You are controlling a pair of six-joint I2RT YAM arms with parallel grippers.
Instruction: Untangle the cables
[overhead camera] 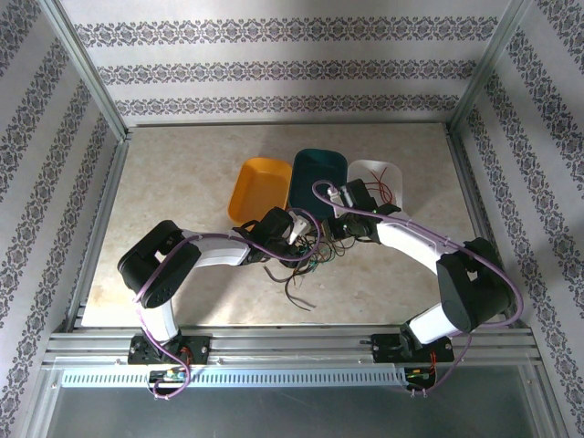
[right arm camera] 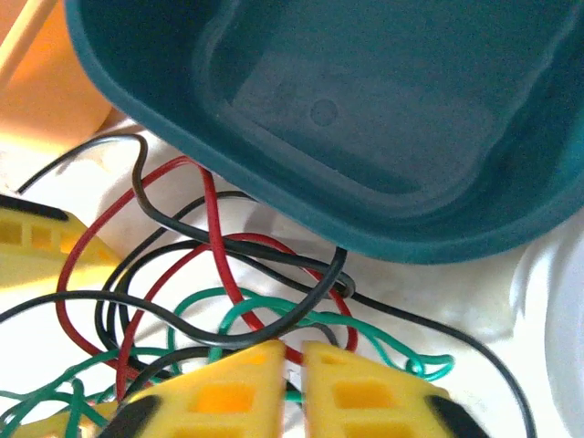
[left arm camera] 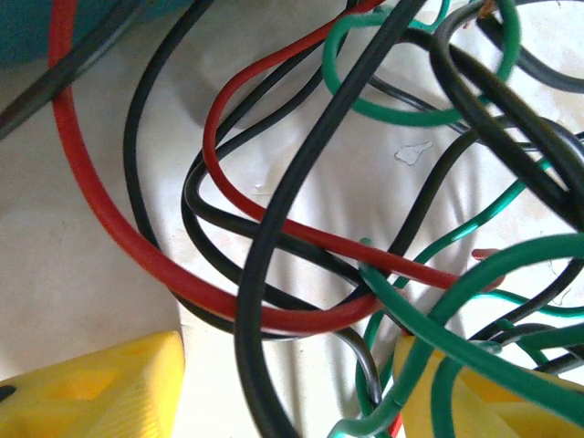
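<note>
The red cable at my right gripper [right arm camera: 245, 307] goes through green and black loops, so next the left gripper pinches the green and black cables [left arm camera: 370, 358] and keeps them back.
The cables [overhead camera: 301, 265] lie in a red, green and black tangle on the table in front of the trays. My left gripper [overhead camera: 294, 230] is low over the tangle and open. Its yellow fingers [left arm camera: 100, 388] stand wide apart, with a red cable [left arm camera: 119, 228], black cables [left arm camera: 301, 182] and green cables [left arm camera: 401, 114] looping between and over them. My right gripper [overhead camera: 334, 224] is at the tangle's right side, next to the teal tray. In the right wrist view its gripper [right arm camera: 294, 351] is nearly shut, with green and red strands of the cables [right arm camera: 228, 310] lying beyond the narrow slit.
An orange tray [overhead camera: 258, 189], a teal tray [overhead camera: 317, 175] and a white tray [overhead camera: 379, 178] stand side by side behind the tangle. The teal tray's rim [right arm camera: 274, 196] hangs over some cables. Metal posts and patterned walls frame the table.
</note>
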